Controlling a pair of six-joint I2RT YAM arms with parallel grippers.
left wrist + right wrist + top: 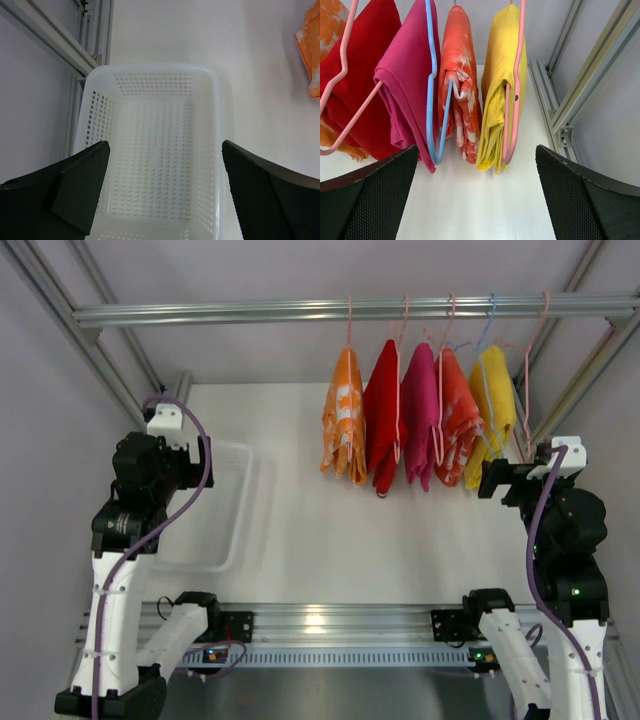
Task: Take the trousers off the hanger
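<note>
The orange trousers (338, 430) are at the open end of the row, so my left gripper goes on toward their pale pink hanger before it closes on its front wire (350, 382).
The trousers (343, 418), orange with white blotches, hang folded on a thin pale pink hanger (349, 325) at the left end of the row on the rail. An edge of them shows in the left wrist view (312, 55) and in the right wrist view (329, 22). My left gripper (193, 472) is open and empty above a white basket, far left of the trousers; it also shows in its wrist view (165, 145). My right gripper (494, 478) is open and empty below the yellow garment, at the row's right end; its wrist view (476, 148) shows it too.
A white perforated basket (228, 520) stands at the table's left (150, 80). Right of the trousers hang a red garment (381, 430), a magenta one (420, 425), an orange-red patterned one (458, 425) on a blue hanger (431, 100), and a yellow one (493, 405). A metal rail (250, 311) spans the back.
</note>
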